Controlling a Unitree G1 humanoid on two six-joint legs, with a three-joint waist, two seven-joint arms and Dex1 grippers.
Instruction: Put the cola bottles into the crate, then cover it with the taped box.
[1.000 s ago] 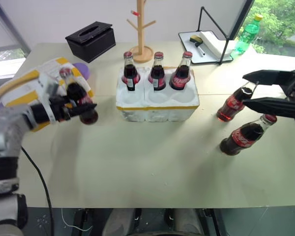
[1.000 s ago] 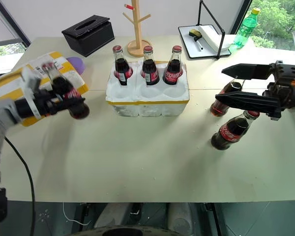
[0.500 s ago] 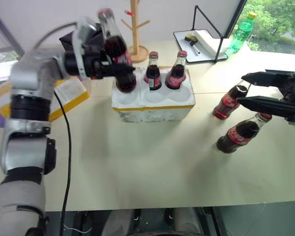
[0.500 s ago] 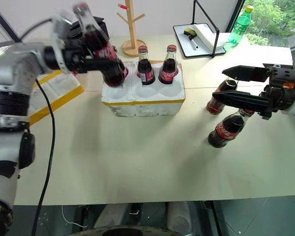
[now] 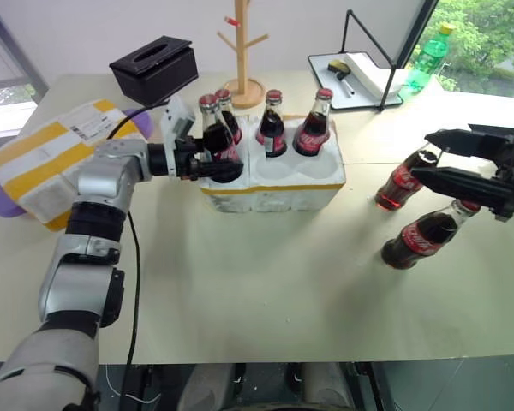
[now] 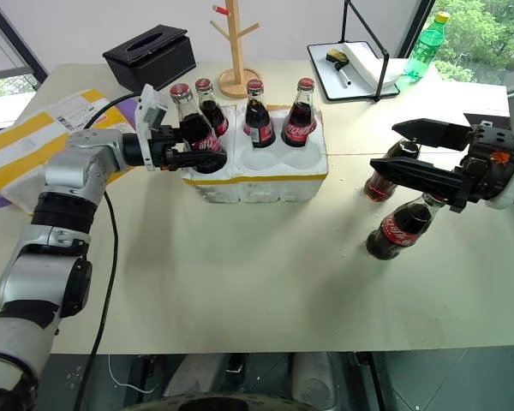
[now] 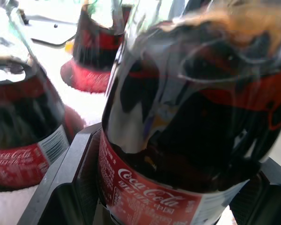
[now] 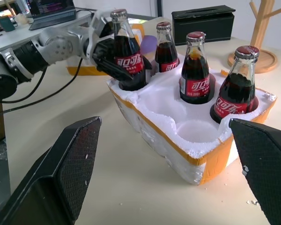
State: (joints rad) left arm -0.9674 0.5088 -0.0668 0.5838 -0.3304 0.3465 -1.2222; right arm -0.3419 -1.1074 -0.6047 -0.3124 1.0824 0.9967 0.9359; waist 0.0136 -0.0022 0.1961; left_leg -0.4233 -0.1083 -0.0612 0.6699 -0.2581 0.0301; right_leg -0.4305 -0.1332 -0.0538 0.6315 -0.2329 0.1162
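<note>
The loose cola bottle (image 5: 424, 237) should come to a stop with its neck showing when the robot lowers it, because the bottles in the back wells (image 5: 272, 137) are sunk around their labels.
My left gripper (image 5: 212, 164) is shut on a cola bottle (image 5: 214, 130), held upright with its base at the mouth of the front-left well of the crate (image 5: 274, 187). Its black fingers (image 7: 68, 183) clasp the bottle's lower body. Three more cola bottles stand in the crate's back wells (image 8: 166, 47) (image 8: 195, 70) (image 8: 236, 93). Two others (image 5: 401, 181) (image 5: 421, 236) stand on the table to the right, below my right gripper (image 5: 420, 154), which hangs open and holds nothing. The taped box (image 5: 51, 158) lies at the table's left edge.
A black tissue box (image 5: 154, 67) and a wooden peg stand (image 5: 244, 51) sit behind the crate. At the back right are a tray with a black frame (image 5: 360, 73) and a green plastic bottle (image 5: 430, 58). Bare tabletop lies in front of the crate.
My left arm swung the bottle from beside the taped box, up over the crate, then down to the front-left well. The right gripper stayed where it was, open.
</note>
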